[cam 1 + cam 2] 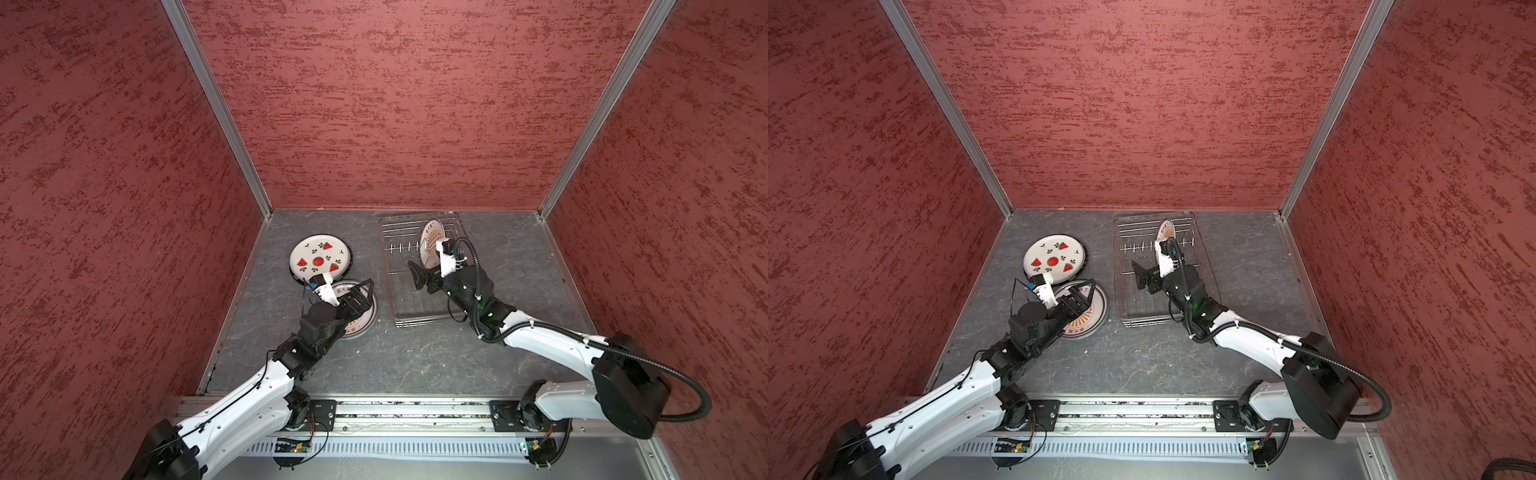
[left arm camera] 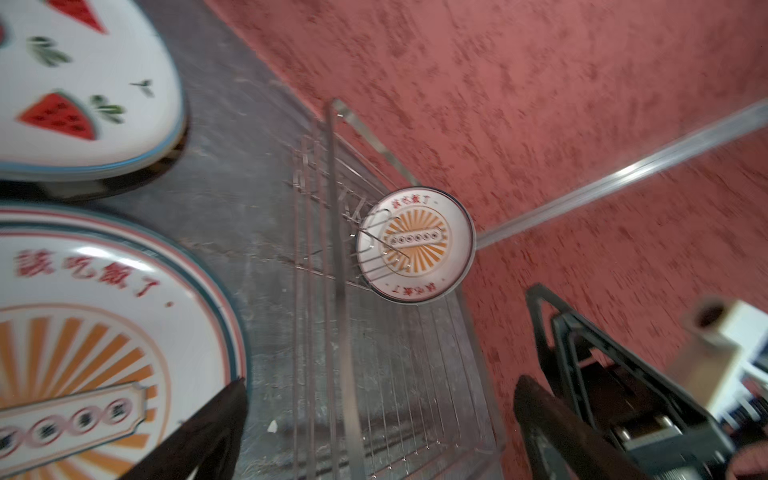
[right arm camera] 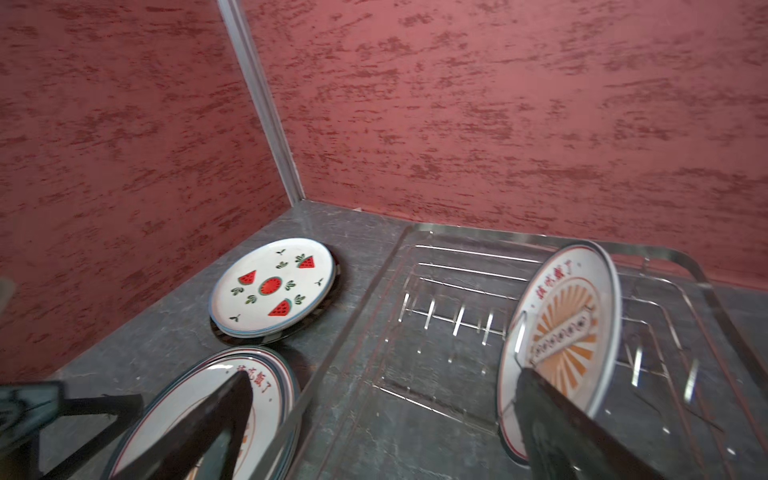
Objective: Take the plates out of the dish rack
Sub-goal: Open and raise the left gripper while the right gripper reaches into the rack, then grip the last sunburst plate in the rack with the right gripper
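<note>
I keep moving my right gripper until its fingers straddle the plate's near edge (image 3: 609,352), since the sunburst plate (image 1: 432,238) stands upright in the dish rack with both sides free.
The silver wire dish rack (image 1: 399,291) (image 1: 1129,299) holds one orange sunburst plate (image 1: 430,241) (image 3: 569,307) standing upright between the prongs. My right gripper (image 1: 428,266) (image 3: 380,415) hangs open over the rack floor, one finger in front of that plate's face, nothing between the jaws. A watermelon plate (image 1: 318,257) (image 3: 272,286) tops a stack lying left of the rack. Nearer, a second sunburst plate (image 1: 361,320) (image 2: 83,311) lies flat. My left gripper (image 1: 365,293) (image 2: 378,415) is open just above its rim on the rack's side, holding nothing.
Red textured walls close in the back and both sides, with aluminium corner posts (image 1: 216,104). The grey stone-look table (image 1: 415,365) runs forward to a metal rail (image 1: 415,415) where both arms are mounted. A dark-rimmed plate edge (image 3: 232,338) shows under the watermelon stack.
</note>
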Robot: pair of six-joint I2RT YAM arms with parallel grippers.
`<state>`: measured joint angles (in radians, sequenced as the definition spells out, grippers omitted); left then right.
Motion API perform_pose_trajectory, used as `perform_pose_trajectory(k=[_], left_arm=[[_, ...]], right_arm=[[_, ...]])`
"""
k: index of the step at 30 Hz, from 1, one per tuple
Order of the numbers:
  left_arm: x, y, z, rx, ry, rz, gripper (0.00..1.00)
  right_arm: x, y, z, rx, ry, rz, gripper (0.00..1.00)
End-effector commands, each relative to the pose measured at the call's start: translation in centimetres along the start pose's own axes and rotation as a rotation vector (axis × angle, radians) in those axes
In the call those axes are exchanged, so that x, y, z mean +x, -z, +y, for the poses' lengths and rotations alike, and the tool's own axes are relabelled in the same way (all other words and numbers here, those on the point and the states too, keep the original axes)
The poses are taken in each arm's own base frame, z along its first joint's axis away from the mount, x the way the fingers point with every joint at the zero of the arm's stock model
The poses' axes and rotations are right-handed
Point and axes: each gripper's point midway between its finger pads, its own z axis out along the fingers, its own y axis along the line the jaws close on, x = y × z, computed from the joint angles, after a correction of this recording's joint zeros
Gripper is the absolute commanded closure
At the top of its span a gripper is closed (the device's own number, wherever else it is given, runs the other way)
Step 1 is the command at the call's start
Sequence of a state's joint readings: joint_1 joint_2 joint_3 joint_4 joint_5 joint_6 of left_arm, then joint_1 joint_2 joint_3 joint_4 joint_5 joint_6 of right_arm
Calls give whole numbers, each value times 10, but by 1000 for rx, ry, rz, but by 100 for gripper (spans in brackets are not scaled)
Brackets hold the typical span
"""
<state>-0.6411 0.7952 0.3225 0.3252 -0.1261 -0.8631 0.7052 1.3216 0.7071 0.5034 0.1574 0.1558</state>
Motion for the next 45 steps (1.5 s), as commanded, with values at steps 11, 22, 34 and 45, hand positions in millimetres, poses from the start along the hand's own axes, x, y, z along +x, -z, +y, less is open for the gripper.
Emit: perform_pose_trajectory(k=[11, 22, 34, 45], left_arm=[[9, -26, -83, 346, -252, 62, 1], [31, -63, -78, 323, -273, 154, 1], [19, -70, -57, 188, -228, 63, 1], [21, -55, -57, 195, -217, 44, 1]], right_arm=[[-31, -13, -86, 260, -57, 11, 1], [-12, -70, -126, 483, 7, 170, 25], [8, -94, -140, 580, 53, 279, 57], [19, -105, -143, 590, 48, 307, 81]])
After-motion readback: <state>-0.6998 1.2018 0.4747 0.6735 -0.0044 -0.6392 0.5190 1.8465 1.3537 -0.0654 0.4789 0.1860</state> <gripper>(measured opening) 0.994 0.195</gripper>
